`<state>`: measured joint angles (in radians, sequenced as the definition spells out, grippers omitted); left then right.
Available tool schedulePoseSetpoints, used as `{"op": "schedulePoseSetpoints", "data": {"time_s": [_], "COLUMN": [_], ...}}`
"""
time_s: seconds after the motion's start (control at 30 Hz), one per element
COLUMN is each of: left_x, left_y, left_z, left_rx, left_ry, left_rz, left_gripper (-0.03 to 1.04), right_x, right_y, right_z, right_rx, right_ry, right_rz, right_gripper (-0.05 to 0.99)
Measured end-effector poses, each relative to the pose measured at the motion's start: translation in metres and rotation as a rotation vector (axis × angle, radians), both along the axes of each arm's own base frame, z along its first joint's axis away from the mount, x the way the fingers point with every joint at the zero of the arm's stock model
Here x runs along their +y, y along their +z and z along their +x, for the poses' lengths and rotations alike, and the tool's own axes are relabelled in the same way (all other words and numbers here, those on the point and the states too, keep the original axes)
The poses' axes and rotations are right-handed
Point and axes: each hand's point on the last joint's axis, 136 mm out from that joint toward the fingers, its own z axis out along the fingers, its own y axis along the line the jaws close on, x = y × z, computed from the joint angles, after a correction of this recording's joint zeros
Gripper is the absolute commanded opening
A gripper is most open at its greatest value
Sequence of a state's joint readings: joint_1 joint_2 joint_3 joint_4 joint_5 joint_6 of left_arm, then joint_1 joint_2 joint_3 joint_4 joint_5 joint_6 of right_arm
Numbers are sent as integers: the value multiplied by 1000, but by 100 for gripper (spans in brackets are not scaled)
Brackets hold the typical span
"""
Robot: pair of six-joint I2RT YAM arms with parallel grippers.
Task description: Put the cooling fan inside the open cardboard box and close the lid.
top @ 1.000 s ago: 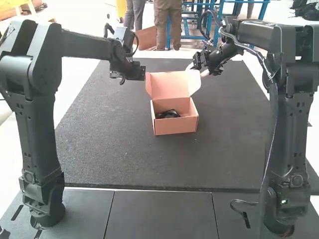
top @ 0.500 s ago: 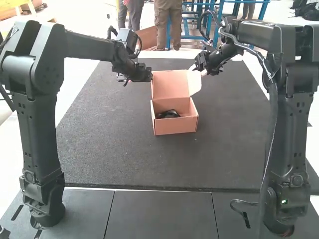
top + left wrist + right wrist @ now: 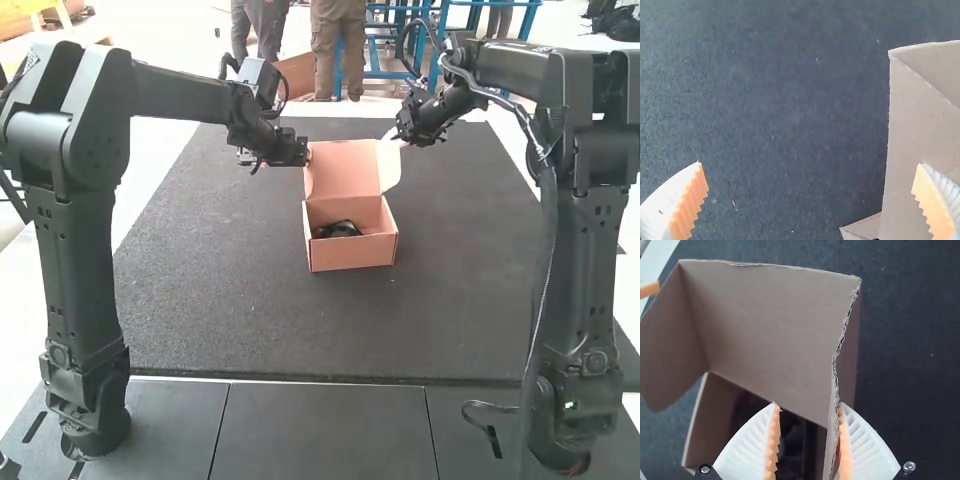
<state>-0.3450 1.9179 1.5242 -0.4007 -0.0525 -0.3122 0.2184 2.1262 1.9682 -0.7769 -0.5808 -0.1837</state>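
Observation:
The lid's side flap by the robot's right gripper spreads out from its crease, so it will fold and tuck into the box when the robot closes the lid.
The open cardboard box stands mid-mat with its lid upright. The black cooling fan lies inside it. My left gripper is at the lid's left edge; in the left wrist view it is wide open, one orange pad against the cardboard. My right gripper is at the lid's right side flap. In the right wrist view it is closing and straddles that flap's edge, which lies against one pad.
The box sits on a dark mat with free room on every side. The arms' bases stand at the near left and near right corners.
My left gripper has moved right, up to the lid's left edge, and the lid has shifted slightly right. My right gripper has partly closed at the flap.

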Motion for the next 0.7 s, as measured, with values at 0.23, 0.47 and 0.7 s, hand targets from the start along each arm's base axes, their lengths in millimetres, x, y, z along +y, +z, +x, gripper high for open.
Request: {"op": "schedulePoseSetpoints", "data": {"time_s": [0.23, 0.47, 0.7], "left_x": [0, 0, 0], "left_y": [0, 0, -1], "left_z": [0, -1, -1], "left_rx": [2, 3, 6], "left_ry": [-1, -1, -1], "left_rz": [0, 1, 2], "left_gripper": [97, 97, 97], "right_x": [0, 0, -1], "right_y": [0, 0, -3], "right_z": [0, 0, 0], "right_rx": [3, 6, 10], "right_ry": [-3, -6, -14], "right_rz": [1, 2, -5], "right_gripper": [19, 11, 1]}}
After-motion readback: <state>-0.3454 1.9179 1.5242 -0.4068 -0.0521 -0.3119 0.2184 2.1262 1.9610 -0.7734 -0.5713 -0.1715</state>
